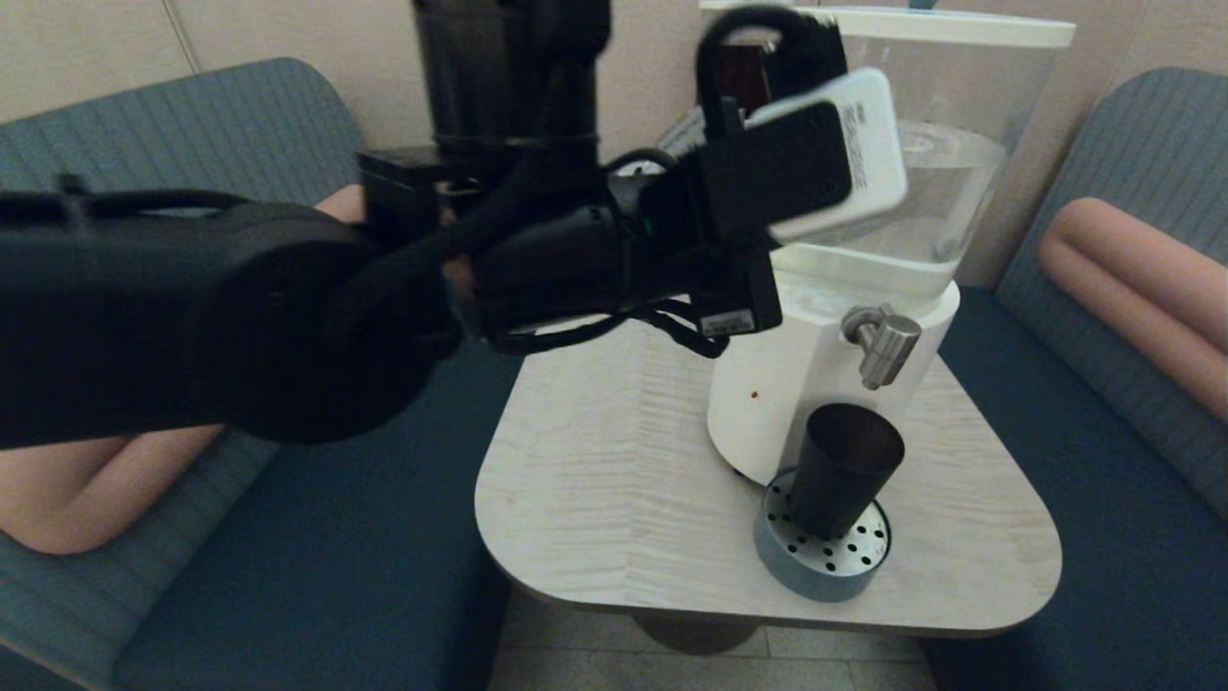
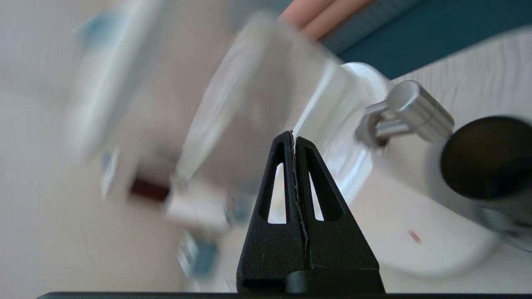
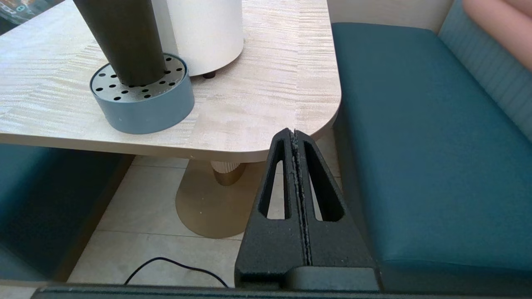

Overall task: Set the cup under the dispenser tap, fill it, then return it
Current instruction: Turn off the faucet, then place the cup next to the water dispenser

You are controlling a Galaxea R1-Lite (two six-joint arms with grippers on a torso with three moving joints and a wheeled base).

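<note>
My left gripper goes on swinging clear of the tank until its fingers can open facing the cup, because the cup stands free on the drip tray.
The dark tapered cup stands upright on a round grey perforated drip tray, directly below the brushed-steel dispenser tap of the white-based dispenser with a clear water tank. Nothing holds the cup. My left arm reaches across above the table, its wrist beside the tank and higher than the tap. In the left wrist view my left gripper is shut and empty, with the tap and cup off to one side. My right gripper is shut and empty, low off the table's near right corner.
The pale wood table has rounded corners. The white dispenser stands toward its front end, partly hidden by my left arm. Teal benches flank the table. A black cable lies on the floor by the table's pedestal.
</note>
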